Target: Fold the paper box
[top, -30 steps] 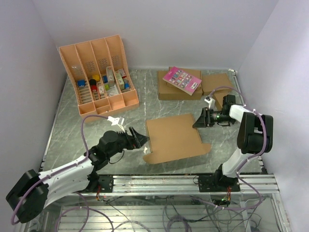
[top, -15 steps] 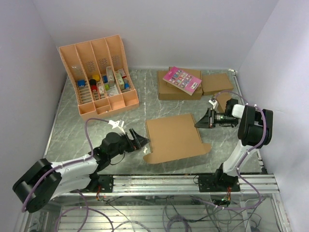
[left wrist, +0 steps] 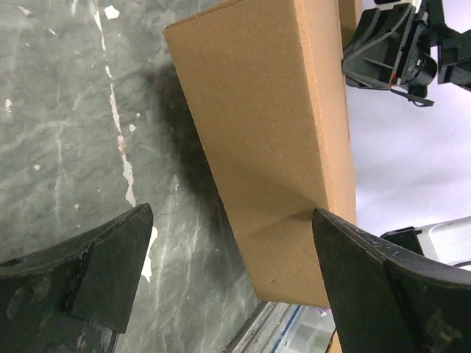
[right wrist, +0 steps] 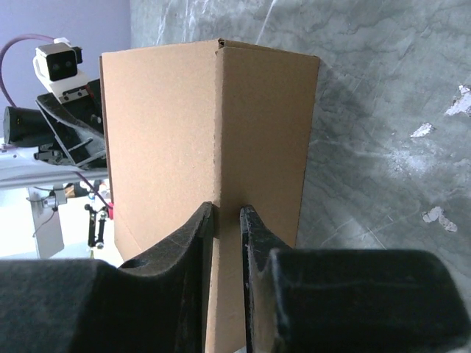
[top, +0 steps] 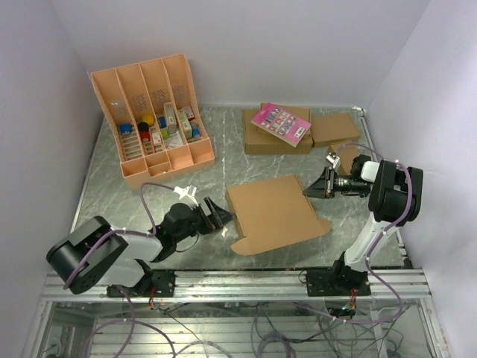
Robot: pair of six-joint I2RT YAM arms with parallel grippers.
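Note:
The paper box's side edge (left wrist: pixel 321 201) is right up against one finger of my open left gripper, so I need to move both fingers around the paper box's near end (left wrist: pixel 271 237) before I close them.
The paper box (top: pixel 276 215) is a large flat brown cardboard piece lying mid-table, with a flap sticking out at its near right corner. My right gripper (top: pixel 309 190) is at its far right edge, and in the right wrist view the jaws (right wrist: pixel 227 213) are shut on a cardboard fold of the box (right wrist: pixel 162 132). My left gripper (top: pixel 222 218) sits low at the box's left end, wide open. In the left wrist view its dark fingers (left wrist: pixel 110 272) flank the box's (left wrist: pixel 272 132) near end, gripping nothing.
An orange-tan compartment tray (top: pixel 153 115) with small items stands at the back left. Ready-made brown boxes (top: pixel 257 138) with a pink card (top: pixel 281 123) on top lie at the back right, with a smaller box (top: pixel 337 128) beside them. A metal rail (top: pixel 246 280) runs along the near edge.
The right gripper's jaws have closed on the box's right edge and the box has shifted slightly right. The left gripper stayed open while that arm folded back and lower.

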